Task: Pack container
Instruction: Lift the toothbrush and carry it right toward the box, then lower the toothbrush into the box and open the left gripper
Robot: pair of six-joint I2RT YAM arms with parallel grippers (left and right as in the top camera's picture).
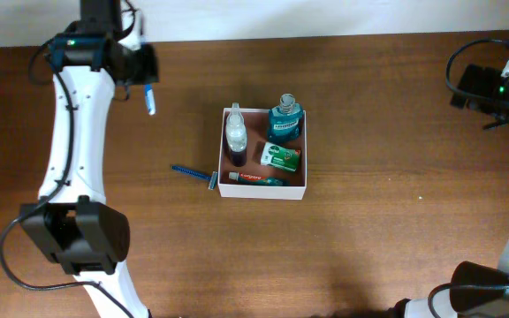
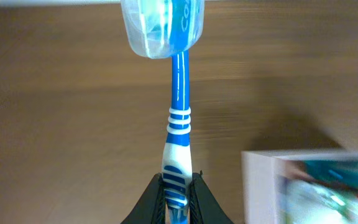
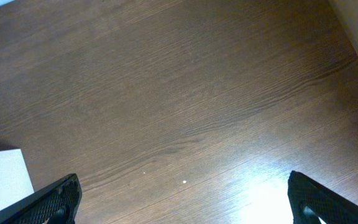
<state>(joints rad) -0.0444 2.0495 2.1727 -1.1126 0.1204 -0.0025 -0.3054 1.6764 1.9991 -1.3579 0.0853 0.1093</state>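
Note:
My left gripper is holding the toothbrush handle (image 2: 179, 129), and the container's bottom (image 1: 254, 147) is open beside its green packet. I should keep carrying the toothbrush until it is over that part of the bottom.
The container (image 1: 297, 190) is a square white-walled box with a reddish-brown inside at the table's middle. It holds a clear bottle (image 1: 235, 134), a teal mouthwash bottle (image 1: 285, 119), a green packet (image 1: 280, 157) and a toothpaste tube (image 1: 256, 179). My left gripper (image 1: 145, 78) is at the far left, shut on a blue-and-white toothbrush (image 2: 178, 134) with a clear cap over its head (image 2: 161, 25). The container's corner (image 2: 260, 186) shows in the left wrist view. My right gripper (image 3: 182, 199) is open and empty at the far right.
A blue razor (image 1: 196, 174) lies on the wood just left of the container. The container's white corner (image 3: 2, 177) shows at the left edge of the right wrist view. The table's back edge (image 1: 325, 35) runs along the top.

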